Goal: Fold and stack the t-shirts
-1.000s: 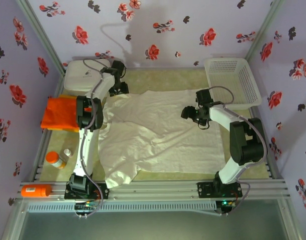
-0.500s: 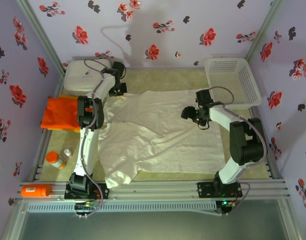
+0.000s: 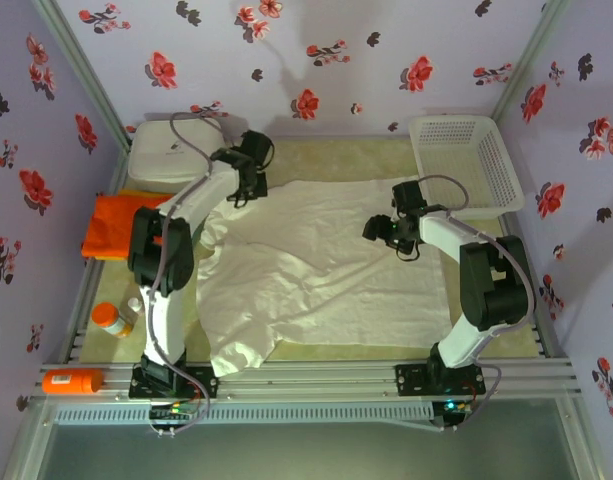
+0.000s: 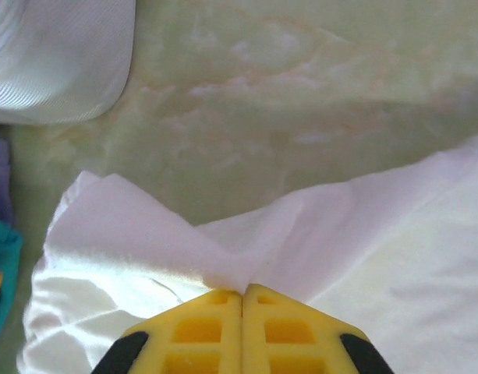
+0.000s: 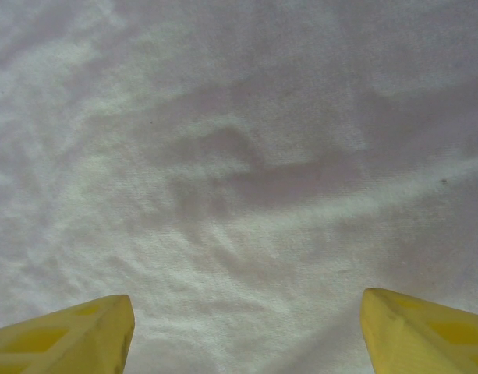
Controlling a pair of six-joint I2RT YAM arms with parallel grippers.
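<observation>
My left gripper is pinching a fold beside the t-shirt's crumpled corner. I'll lay it inward, grip the cloth nearer the t-shirt's middle and stretch it toward the box.
An off-white t-shirt lies spread and wrinkled over the middle of the mat. My left gripper is at its far left corner. In the left wrist view the yellow jaws of my left gripper are shut on a raised fold of the off-white t-shirt. My right gripper hovers over the shirt's right part, open. The right wrist view has its fingertips wide apart above flat cloth, my right gripper holding nothing. An orange t-shirt lies folded at the left edge.
A white rounded box sits at the back left, its corner close to the left gripper. A white mesh basket stands at the back right. An orange bottle, a small cap and an orange tube lie at the near left.
My left gripper has shut on the shirt's far left edge and shifted a little right, its elbow swinging left. The right arm has stayed put.
</observation>
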